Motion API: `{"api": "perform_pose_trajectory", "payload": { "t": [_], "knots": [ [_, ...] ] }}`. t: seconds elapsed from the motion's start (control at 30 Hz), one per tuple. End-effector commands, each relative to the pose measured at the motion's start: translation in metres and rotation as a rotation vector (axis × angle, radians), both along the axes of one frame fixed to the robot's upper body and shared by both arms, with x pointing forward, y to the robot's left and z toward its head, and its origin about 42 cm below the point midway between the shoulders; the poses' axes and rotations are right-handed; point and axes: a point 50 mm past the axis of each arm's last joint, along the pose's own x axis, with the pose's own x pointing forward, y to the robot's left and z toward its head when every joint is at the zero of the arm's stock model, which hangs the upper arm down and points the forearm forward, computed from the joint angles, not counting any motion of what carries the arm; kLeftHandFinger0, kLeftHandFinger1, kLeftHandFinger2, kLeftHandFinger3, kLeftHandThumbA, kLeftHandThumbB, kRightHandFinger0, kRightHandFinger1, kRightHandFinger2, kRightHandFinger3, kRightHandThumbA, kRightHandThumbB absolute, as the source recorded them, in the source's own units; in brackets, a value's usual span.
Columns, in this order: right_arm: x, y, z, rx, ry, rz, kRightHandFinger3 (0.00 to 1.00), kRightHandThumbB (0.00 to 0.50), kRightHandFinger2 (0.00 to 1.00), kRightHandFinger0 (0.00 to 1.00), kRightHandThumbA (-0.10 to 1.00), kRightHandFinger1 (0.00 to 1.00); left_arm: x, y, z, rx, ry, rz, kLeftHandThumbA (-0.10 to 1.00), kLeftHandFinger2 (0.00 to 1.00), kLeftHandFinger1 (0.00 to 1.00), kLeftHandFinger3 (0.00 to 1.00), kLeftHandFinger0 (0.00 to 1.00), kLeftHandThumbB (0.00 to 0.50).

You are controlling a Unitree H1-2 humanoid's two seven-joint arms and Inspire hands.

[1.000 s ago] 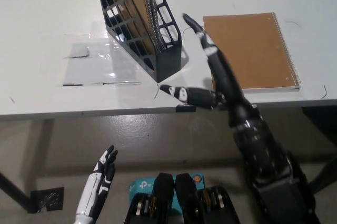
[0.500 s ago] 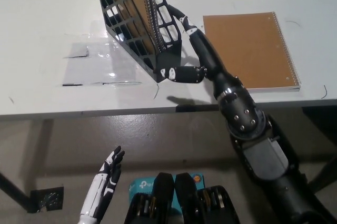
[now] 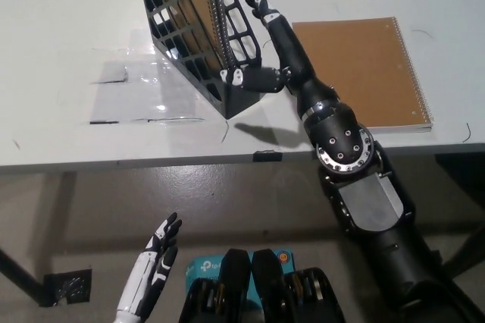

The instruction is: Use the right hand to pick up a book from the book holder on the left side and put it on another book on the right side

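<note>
The book's spiral and the holder's lattice side have a gap [image 3: 236, 29] between them. The upright book [image 3: 203, 8] will slide out freely when I lift, and the holder will stay in place.
A black lattice book holder [image 3: 198, 31] stands on the white table [image 3: 68, 50] at upper left of centre, with a brown spiral-bound book [image 3: 198, 12] upright inside it. A second brown spiral notebook [image 3: 358, 73] lies flat on the table to the right. My black right hand [image 3: 267, 42] is open, right beside the holder's near right wall. Its fingers point up past the holder's rim and its thumb reaches across the holder's lower front; nothing is held. My white left hand [image 3: 151, 268] hangs open below the table edge at lower left.
A shiny clear sheet with tape marks [image 3: 140, 95] lies on the table left of the holder. The table's front edge [image 3: 151, 158] runs across the middle of the picture. A blue box [image 3: 204, 268] sits on the floor below.
My right hand has moved up and left from the table's front edge to the holder's right side. The left hand has shifted slightly lower and to the right.
</note>
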Motion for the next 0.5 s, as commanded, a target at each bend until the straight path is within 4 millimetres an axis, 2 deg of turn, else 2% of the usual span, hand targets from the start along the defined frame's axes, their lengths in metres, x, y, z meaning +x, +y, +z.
{"api": "perform_pose_trajectory", "payload": {
  "t": [0.0, 0.07, 0.13, 0.17, 0.23, 0.33, 0.47],
  "knots": [
    [0.001, 0.017, 0.051, 0.130, -0.057, 0.106, 1.00, 0.332, 1.00, 1.00, 1.00, 1.00, 0.002, 0.002, 0.006, 0.021, -0.048, -0.029, 1.00, 1.00, 1.00, 1.00, 1.00, 0.259],
    [0.001, 0.020, 0.055, 0.143, -0.061, 0.123, 1.00, 0.296, 1.00, 1.00, 1.00, 1.00, 0.002, 0.002, 0.007, 0.025, -0.045, -0.029, 1.00, 1.00, 1.00, 1.00, 1.00, 0.251],
    [0.000, 0.022, 0.056, 0.164, -0.049, 0.140, 1.00, 0.301, 1.00, 1.00, 1.00, 1.00, 0.001, 0.002, 0.006, 0.028, -0.042, -0.028, 1.00, 1.00, 1.00, 1.00, 0.99, 0.251],
    [0.000, 0.024, 0.059, 0.168, -0.044, 0.146, 1.00, 0.329, 1.00, 1.00, 1.00, 1.00, 0.002, 0.001, 0.006, 0.035, -0.040, -0.028, 1.00, 1.00, 1.00, 1.00, 1.00, 0.264],
    [0.002, 0.026, 0.062, 0.168, -0.039, 0.147, 1.00, 0.337, 1.00, 1.00, 1.00, 1.00, 0.003, 0.001, 0.006, 0.051, -0.038, -0.031, 1.00, 1.00, 1.00, 1.00, 1.00, 0.271],
    [0.004, 0.029, 0.064, 0.157, -0.027, 0.147, 1.00, 0.323, 1.00, 1.00, 1.00, 1.00, 0.003, 0.001, 0.008, 0.074, -0.034, -0.041, 0.98, 1.00, 1.00, 1.00, 1.00, 0.237],
    [0.015, 0.034, 0.063, 0.138, -0.004, 0.129, 1.00, 0.317, 1.00, 1.00, 1.00, 1.00, 0.001, 0.001, 0.008, 0.092, -0.036, -0.039, 0.97, 1.00, 1.00, 1.00, 1.00, 0.227]
  ]
}}
